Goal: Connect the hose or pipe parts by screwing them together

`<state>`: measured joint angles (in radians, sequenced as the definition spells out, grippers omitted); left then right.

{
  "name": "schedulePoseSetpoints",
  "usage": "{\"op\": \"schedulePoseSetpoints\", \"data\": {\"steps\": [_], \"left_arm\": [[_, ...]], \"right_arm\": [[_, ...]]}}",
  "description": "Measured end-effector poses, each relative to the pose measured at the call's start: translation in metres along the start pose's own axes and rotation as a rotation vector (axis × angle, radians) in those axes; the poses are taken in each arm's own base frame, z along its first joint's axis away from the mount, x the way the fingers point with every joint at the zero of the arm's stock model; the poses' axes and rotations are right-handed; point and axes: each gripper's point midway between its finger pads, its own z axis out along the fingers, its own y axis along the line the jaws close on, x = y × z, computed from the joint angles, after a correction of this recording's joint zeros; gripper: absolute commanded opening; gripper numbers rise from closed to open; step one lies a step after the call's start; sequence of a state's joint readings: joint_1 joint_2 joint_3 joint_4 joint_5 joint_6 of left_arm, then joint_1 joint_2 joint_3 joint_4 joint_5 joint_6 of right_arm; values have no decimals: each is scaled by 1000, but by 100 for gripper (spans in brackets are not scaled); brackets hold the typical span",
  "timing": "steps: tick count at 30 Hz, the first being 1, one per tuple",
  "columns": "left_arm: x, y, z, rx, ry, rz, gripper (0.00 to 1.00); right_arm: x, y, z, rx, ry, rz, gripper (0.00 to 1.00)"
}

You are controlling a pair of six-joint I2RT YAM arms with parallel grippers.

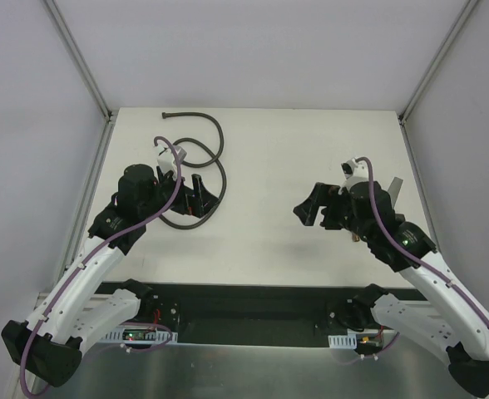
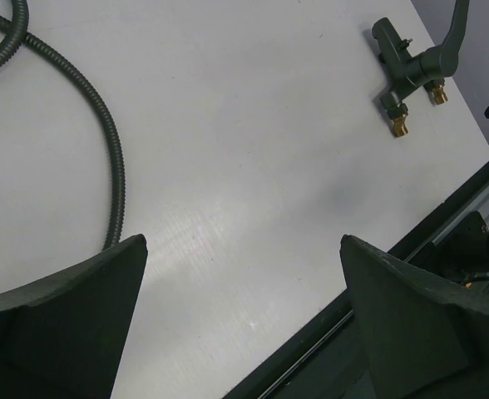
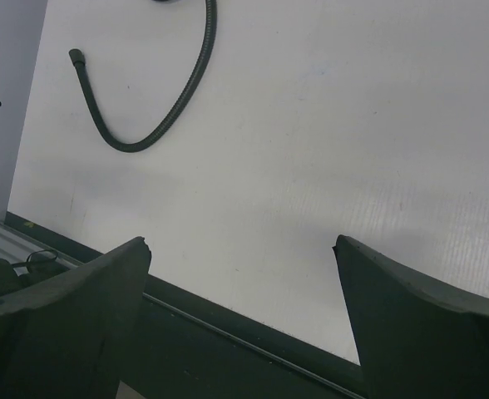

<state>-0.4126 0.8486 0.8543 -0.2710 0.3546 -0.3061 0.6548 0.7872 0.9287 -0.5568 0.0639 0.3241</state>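
Note:
The forked fitting's lever [image 2: 456,33] sticks up clear of the hose, so my right gripper should keep going toward it with its fingers open until they straddle the lever [image 1: 395,189].
The long dark grey hose [image 1: 218,143] lies coiled at the table's far left, its free end [image 1: 166,115] pointing left. My left gripper [image 1: 201,194] hovers open at the coil's right side, touching nothing. In the left wrist view the hose [image 2: 116,166] curves past the left finger, and the forked fitting [image 2: 411,71] with brass ends lies far off at the upper right. That fitting [image 1: 396,188] is mostly hidden behind my right arm. My right gripper [image 1: 309,208] stands open over bare table to its left. The right wrist view shows the hose [image 3: 174,112] far away and empty jaws [image 3: 240,241].
White walls with metal corner posts [image 1: 78,58] close in the table on three sides. The dark front rail [image 3: 253,349] runs along the near edge below both grippers. Purple cables [image 1: 170,195] follow each arm.

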Motion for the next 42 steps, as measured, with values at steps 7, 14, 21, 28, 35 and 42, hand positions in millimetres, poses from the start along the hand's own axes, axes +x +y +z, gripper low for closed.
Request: {"op": "schedulePoseSetpoints", "data": {"steps": [7, 14, 21, 28, 35, 42], "left_arm": [[0, 0, 0, 0, 0, 0, 99], [-1, 1, 0, -5, -3, 1, 99], [-5, 0, -5, -11, -28, 8, 99], [-6, 0, -6, -13, -35, 10, 98], [-7, 1, -6, -21, -40, 10, 98], [-9, 7, -6, -56, -51, 10, 97]], "right_arm": [[-7, -20, -5, 84, -64, -30, 96], [-30, -83, -9, 435, -112, -127, 96], [-54, -170, -16, 858, -35, -120, 96], [-55, -246, -22, 1037, 66, 55, 96], [-48, -280, 3, 1024, 186, 100, 99], [-51, -299, 21, 957, 185, 77, 96]]}}
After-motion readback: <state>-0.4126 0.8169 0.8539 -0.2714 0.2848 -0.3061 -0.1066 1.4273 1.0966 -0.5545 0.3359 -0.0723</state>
